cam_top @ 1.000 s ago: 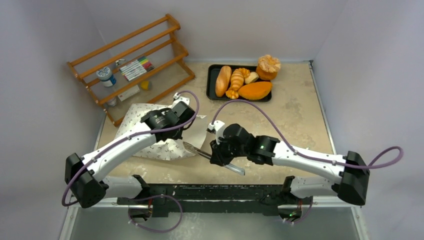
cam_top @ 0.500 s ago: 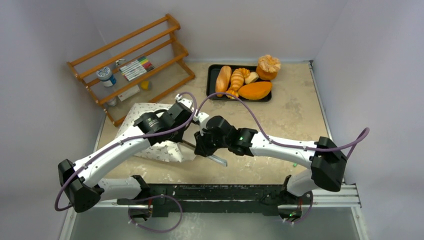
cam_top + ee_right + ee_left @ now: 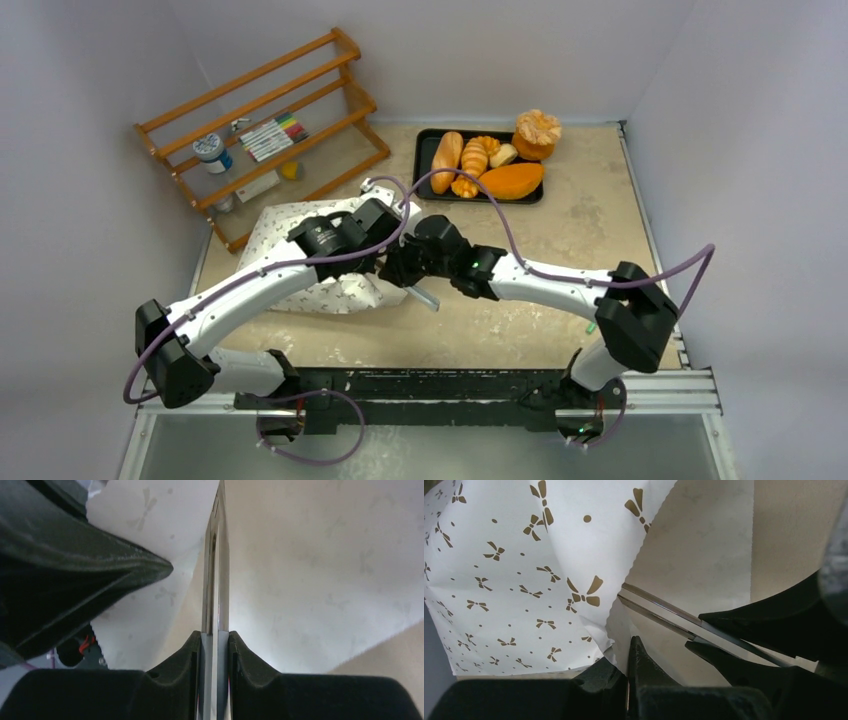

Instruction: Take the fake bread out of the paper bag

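Observation:
The bag's upper edge [image 3: 617,594] hangs low, close over the ends of the tongs, so the robot's left gripper should pull the pinched paper [image 3: 616,658] toward the front to open the bag before the tongs reach deeper.
The paper bag [image 3: 300,232], off-white with small brown bow-like marks, lies at the left of the table. Its mouth faces right. My left gripper [image 3: 383,250] is shut on the bag's zigzag upper edge [image 3: 616,630] and holds the mouth open. My right gripper [image 3: 403,268] is shut on a pair of metal tongs [image 3: 426,297]. The tongs' arms [image 3: 216,575] lie close together and reach into the bag's mouth, seen also in the left wrist view as tongs [image 3: 659,611]. The bag's pale inside [image 3: 310,570] fills the right wrist view. No fake bread shows inside the bag.
A black tray [image 3: 424,160] at the back holds several fake bread pieces [image 3: 447,160], with a round bun [image 3: 537,132] at its right corner. A wooden rack [image 3: 265,130] with markers and a jar stands at the back left.
My right arm has swung left and away with the tongs, bringing their tips into the bag's mouth. My left gripper has shifted a little right, still holding the bag's edge.

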